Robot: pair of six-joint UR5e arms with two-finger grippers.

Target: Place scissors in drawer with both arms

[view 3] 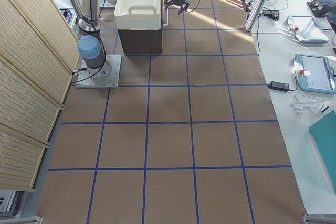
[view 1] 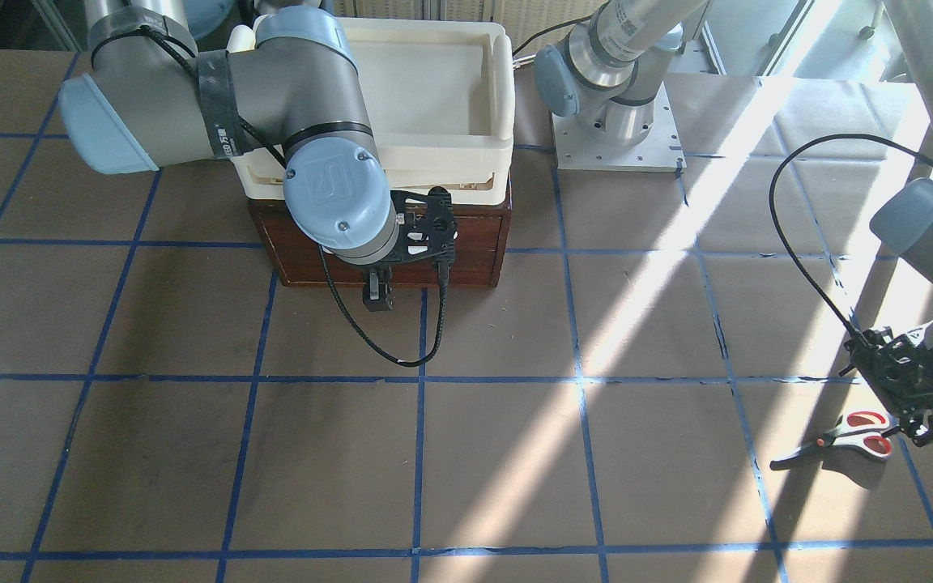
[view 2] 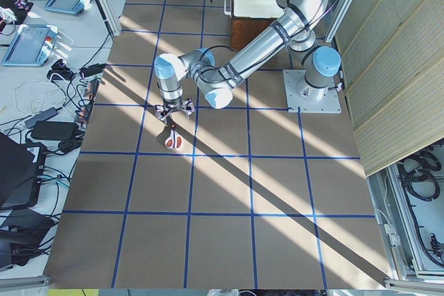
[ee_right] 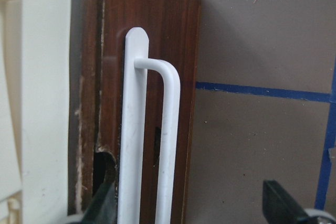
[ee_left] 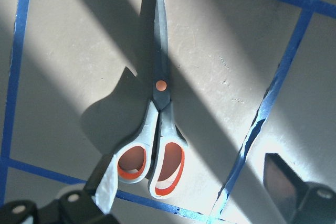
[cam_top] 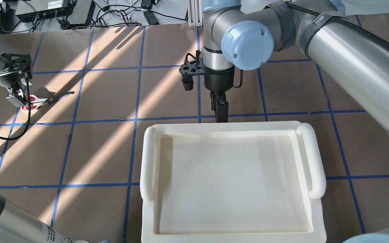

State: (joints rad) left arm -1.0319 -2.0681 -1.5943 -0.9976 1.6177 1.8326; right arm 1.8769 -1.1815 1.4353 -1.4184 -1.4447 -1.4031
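Note:
The scissors [view 1: 825, 442] will stay shut and stick out level when I lift them, because the grey loops [ee_left: 154, 160] lie close together behind their closed blades.
The scissors [ee_left: 160, 124] lie flat on the brown table, blades shut, grey loops lined red-orange. They show at the far right in the front view [view 1: 855, 433] and at the left overhead [cam_top: 41, 99]. My left gripper [ee_left: 193, 178] is open just above the handle loops, one finger beside the left loop. The dark wooden drawer [view 1: 466, 251] is shut under a cream tray. My right gripper [ee_right: 189, 195] is open at the drawer front, and the white bar handle [ee_right: 170, 145] stands between its fingers. It also shows in the front view [view 1: 377, 295].
The cream-white plastic tray [cam_top: 150, 162] sits on top of the drawer box. The left arm's base plate [view 1: 616, 150] stands beside the box. Blue tape lines grid the table. Operators' benches with devices line the far side [view 2: 41, 39].

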